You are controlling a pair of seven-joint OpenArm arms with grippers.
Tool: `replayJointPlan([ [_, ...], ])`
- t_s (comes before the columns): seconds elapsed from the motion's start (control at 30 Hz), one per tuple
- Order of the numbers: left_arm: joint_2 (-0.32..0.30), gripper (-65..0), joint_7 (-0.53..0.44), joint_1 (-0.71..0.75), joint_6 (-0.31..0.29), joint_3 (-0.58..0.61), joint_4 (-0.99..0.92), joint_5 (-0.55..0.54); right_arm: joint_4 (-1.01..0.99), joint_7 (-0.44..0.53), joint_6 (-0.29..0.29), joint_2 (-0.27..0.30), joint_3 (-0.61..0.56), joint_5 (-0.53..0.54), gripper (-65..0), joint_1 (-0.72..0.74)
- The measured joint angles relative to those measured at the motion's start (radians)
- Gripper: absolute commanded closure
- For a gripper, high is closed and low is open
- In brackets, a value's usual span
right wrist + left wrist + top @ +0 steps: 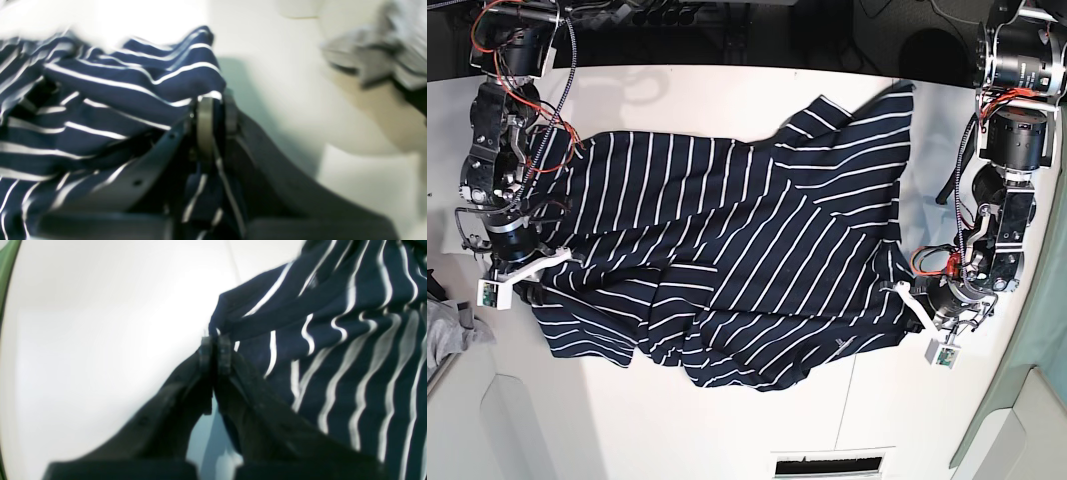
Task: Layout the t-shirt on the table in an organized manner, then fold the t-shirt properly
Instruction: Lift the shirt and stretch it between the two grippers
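Observation:
My left gripper should lift the t-shirt clear together with my right gripper and swing it out flat before folding, because the t-shirt's front edge (689,345) is bunched up in folds.
The navy white-striped t-shirt (727,250) lies spread and wrinkled across the white table (727,420). My left gripper (905,300) is at the shirt's right edge in the base view. In the left wrist view its fingertips (214,350) are pressed together, pinching a folded edge of the t-shirt (350,373) over the table (100,340). At the shirt's left edge, my right gripper (545,270) is shut on the cloth. The right wrist view shows this gripper (213,113) clamped on a fold of the t-shirt (116,100), with more cloth hanging between its fingers.
A small grey cloth (447,335) lies off the table's left side and shows blurred in the right wrist view (377,56). A slotted vent (822,465) sits at the table's front edge. A thin seam (842,415) runs toward it.

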Motion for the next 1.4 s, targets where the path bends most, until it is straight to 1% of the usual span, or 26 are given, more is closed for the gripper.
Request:
replayJointPlan([
  [0.07, -0.011, 0.0, 0.000, 0.008, -0.007, 0.000, 0.000, -0.005, 0.000, -0.026, 0.002, -0.003, 0.034, 0.004, 0.0, -0.008],
  [0.17, -0.019, 0.0, 0.000, 0.024, -0.009, 0.000, 0.000, -0.032, 0.000, -0.026, 0.003, -0.003, 0.067, 0.034, -0.6, -0.025],
  [0.27, -0.019, 0.0, 0.004, 0.050, -0.010, 0.000, 0.000, -0.034, 0.000, -0.025, -0.005, -0.002, 0.079, 0.034, -28.3, -0.048],
  [0.3, -0.020, 0.0, 0.004, 0.060, -0.010, 0.000, 0.000, -0.035, 0.000, -0.036, -0.008, -0.002, 0.080, 0.047, -35.2, -0.056],
  [0.33, -0.020, 0.0, 0.018, 0.070, -0.009, 0.000, 0.000, -0.033, 0.000, -0.070, -0.011, -0.002, 0.081, 0.082, -38.8, -0.059],
  [0.4, -0.020, 0.0, 0.068, 0.077, -0.009, 0.000, 0.000, -0.034, 0.000, -0.155, -0.012, -0.002, 0.081, 0.128, -39.0, -0.059],
  [0.43, -0.020, -1.0, 0.095, 0.077, -0.009, 0.000, 0.000, -0.043, 0.000, -0.170, -0.011, -0.002, 0.081, 0.150, -39.0, -0.059],
  [0.53, -0.019, -18.6, 0.170, 0.074, -0.004, -0.026, 0.002, -0.104, 0.018, -0.203, 0.003, -0.005, 0.088, 0.164, -38.9, -0.063],
  [0.57, -0.018, -23.1, 0.208, 0.074, -0.010, -0.049, 0.005, -0.128, 0.039, -0.208, 0.005, -0.005, 0.094, 0.164, -38.9, -0.071],
  [0.6, -0.021, -25.6, 0.242, 0.078, -0.034, -0.075, 0.010, -0.160, 0.063, -0.227, 0.008, -0.005, 0.101, 0.180, -38.9, -0.082],
  [0.7, -0.038, -25.9, 0.311, 0.113, -0.136, -0.169, 0.067, -0.302, 0.163, -0.259, 0.009, -0.005, 0.137, 0.232, -38.9, -0.135],
  [0.77, -0.042, -25.9, 0.335, 0.145, -0.166, -0.234, 0.110, -0.340, 0.220, -0.261, 0.013, -0.005, 0.165, 0.250, -38.9, -0.175],
  [0.83, -0.042, -25.9, 0.332, 0.191, -0.167, -0.287, 0.144, -0.355, 0.245, -0.264, 0.011, -0.005, 0.194, 0.258, -38.9, -0.210],
  [0.9, -0.043, -25.9, 0.333, 0.240, -0.167, -0.315, 0.153, -0.372, 0.251, -0.271, 0.014, -0.004, 0.219, 0.266, -38.9, -0.246],
  [0.97, -0.042, -25.9, 0.337, 0.284, -0.168, -0.318, 0.153, -0.380, 0.252, -0.281, 0.015, -0.003, 0.239, 0.297, -38.9, -0.292],
  [1.0, -0.039, -25.9, 0.340, 0.301, -0.182, -0.317, 0.153, -0.383, 0.252, -0.284, 0.014, -0.003, 0.246, 0.317, -38.9, -0.317],
  [1.17, -0.022, -25.9, 0.317, 0.343, -0.191, -0.315, 0.153, -0.478, 0.251, -0.287, 0.018, -0.008, 0.265, 0.338, -38.9, -0.415],
  [1.3, -0.020, -26.1, 0.286, 0.338, -0.191, -0.316, 0.153, -0.474, 0.251, -0.286, 0.018, -0.007, 0.272, 0.351, -38.9, -0.466],
  [1.4, 0.003, -31.2, 0.258, 0.338, -0.191, -0.316, 0.153, -0.437, 0.251, -0.288, 0.018, -0.008, 0.272, 0.351, -38.9, -0.484],
])
